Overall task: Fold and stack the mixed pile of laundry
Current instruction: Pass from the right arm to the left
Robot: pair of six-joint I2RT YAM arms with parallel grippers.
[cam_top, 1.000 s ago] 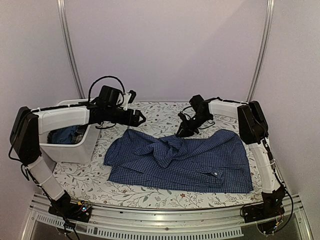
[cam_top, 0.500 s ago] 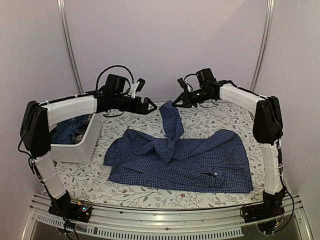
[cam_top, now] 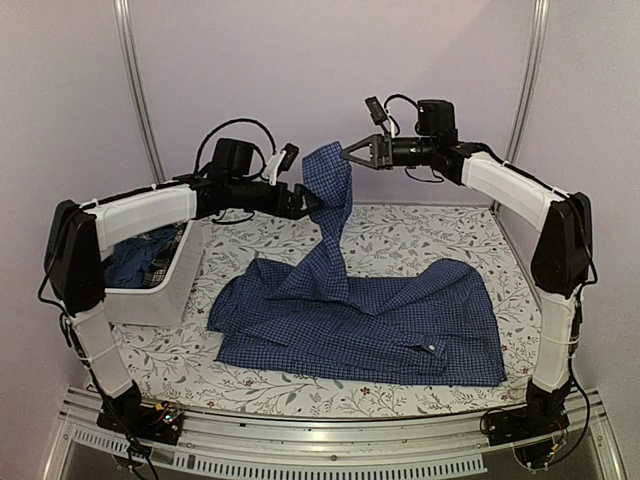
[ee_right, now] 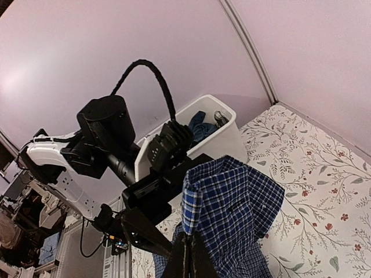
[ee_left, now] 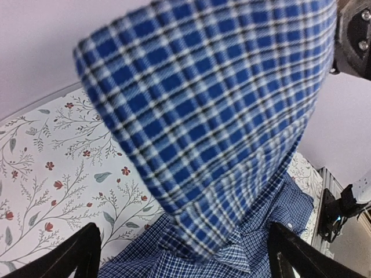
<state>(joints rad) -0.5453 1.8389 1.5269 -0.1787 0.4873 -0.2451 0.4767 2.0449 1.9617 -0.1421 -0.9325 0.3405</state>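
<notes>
Next, I take the sleeve's loose side [cam_top: 311, 178] with my left gripper to free my right gripper for a new hold, because my right gripper pinches only the sleeve's top corner [cam_top: 339, 150].
A blue-and-white check shirt [cam_top: 400, 320] lies spread on the floral tablecloth. One of its sleeves [cam_top: 335, 200] is pulled up high above the table. My right gripper [cam_top: 347, 155] is shut on the top of that sleeve, and in the right wrist view the cloth [ee_right: 237, 208] hangs from the closed fingertips [ee_right: 188, 258]. My left gripper [cam_top: 312, 203] is open right beside the hanging sleeve. In the left wrist view the sleeve [ee_left: 214, 110] fills the space ahead of the wide-apart fingers [ee_left: 78, 255], and nothing is clamped.
A white tub [cam_top: 165, 290] stands at the left of the table with a dark blue garment and a plaid piece [cam_top: 135, 268] inside. The floral tablecloth [cam_top: 430, 235] covers the table. The back wall and two metal posts stand close behind the arms.
The right gripper closed on the sleeve and lifted it from the table to high above it. The left arm rose and moved right to the sleeve, with its jaws opening wider.
</notes>
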